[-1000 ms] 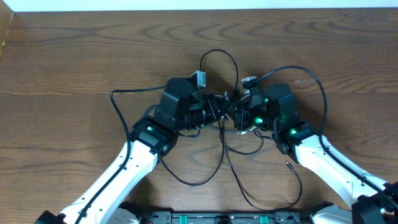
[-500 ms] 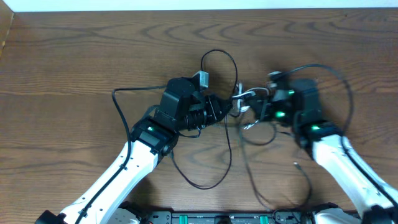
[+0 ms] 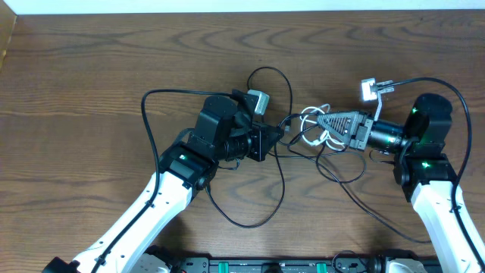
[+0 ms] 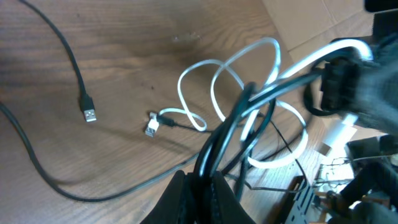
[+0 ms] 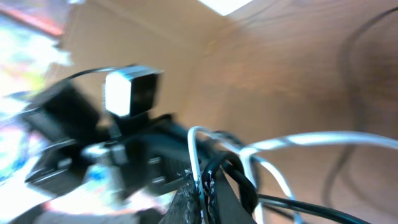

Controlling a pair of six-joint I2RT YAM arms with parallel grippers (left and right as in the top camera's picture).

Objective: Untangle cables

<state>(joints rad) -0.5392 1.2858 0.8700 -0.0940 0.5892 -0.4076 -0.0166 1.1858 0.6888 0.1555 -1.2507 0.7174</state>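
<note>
The black bundle (image 3: 286, 125) is in my left gripper, so my right gripper should keep bringing the white cord (image 3: 304, 121) toward it until the cords go slack, then let go.
The cables lie tangled at mid-table between my two arms. A thin white cord (image 3: 309, 120) is looped through black cords (image 3: 282, 178), and one black loop (image 3: 269, 70) reaches toward the back. My left gripper (image 3: 276, 139) is shut on a bundle of black cords (image 4: 233, 121). My right gripper (image 3: 318, 121) points left and is shut on the white cord (image 5: 194, 149) together with a black cord (image 5: 239, 177). In the left wrist view the white cord's coils (image 4: 249, 81) and small plug (image 4: 151, 127) hang in the air above the wood. A black cord's USB plug (image 4: 89, 115) lies loose beside them.
The thicker black arm wires arch over the table at the left (image 3: 144, 114) and the right (image 3: 457, 98). A cardboard edge (image 3: 6, 38) sits at the far left corner. The arms' base rail (image 3: 273, 265) runs along the front edge.
My right arm has swung out to the right and turned its gripper to point left, drawing the white and black cords away from the left gripper. The left arm has barely moved.
</note>
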